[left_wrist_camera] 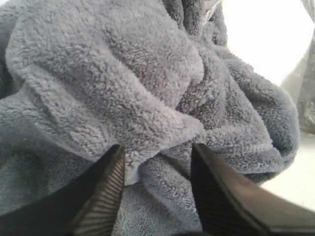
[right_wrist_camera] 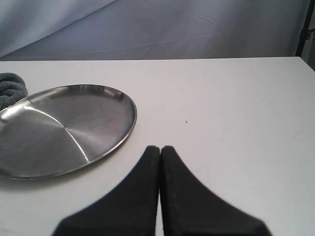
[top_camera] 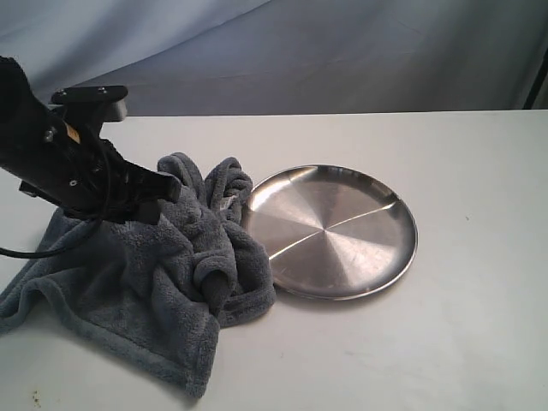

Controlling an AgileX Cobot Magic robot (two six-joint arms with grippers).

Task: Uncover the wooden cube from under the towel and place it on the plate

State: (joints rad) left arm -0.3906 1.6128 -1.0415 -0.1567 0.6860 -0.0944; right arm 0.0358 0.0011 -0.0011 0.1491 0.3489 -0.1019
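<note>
I should pinch the towel's open fold (top_camera: 212, 281) with my left gripper and pull it away, since the towel lies doubled over beside the plate, hiding the wooden cube.
The dark grey-blue towel (top_camera: 145, 282) lies bunched on the white table, left of the round steel plate (top_camera: 330, 231), with its folds touching the plate's left rim. My left gripper (top_camera: 169, 190) is over the towel's raised middle. In the left wrist view it (left_wrist_camera: 156, 150) stands open, and fleece folds (left_wrist_camera: 123, 73) fill the gap between its fingers. The wooden cube is hidden. My right gripper (right_wrist_camera: 160, 148) is shut and empty, low over bare table beside the plate (right_wrist_camera: 59, 130). It is outside the exterior view.
The white table (top_camera: 445, 342) extends right of and in front of the plate. A grey-blue backdrop (top_camera: 342, 51) hangs behind the far edge. A black cable (top_camera: 34, 248) loops from the left arm over the towel. A bit of towel (right_wrist_camera: 10, 86) shows past the plate.
</note>
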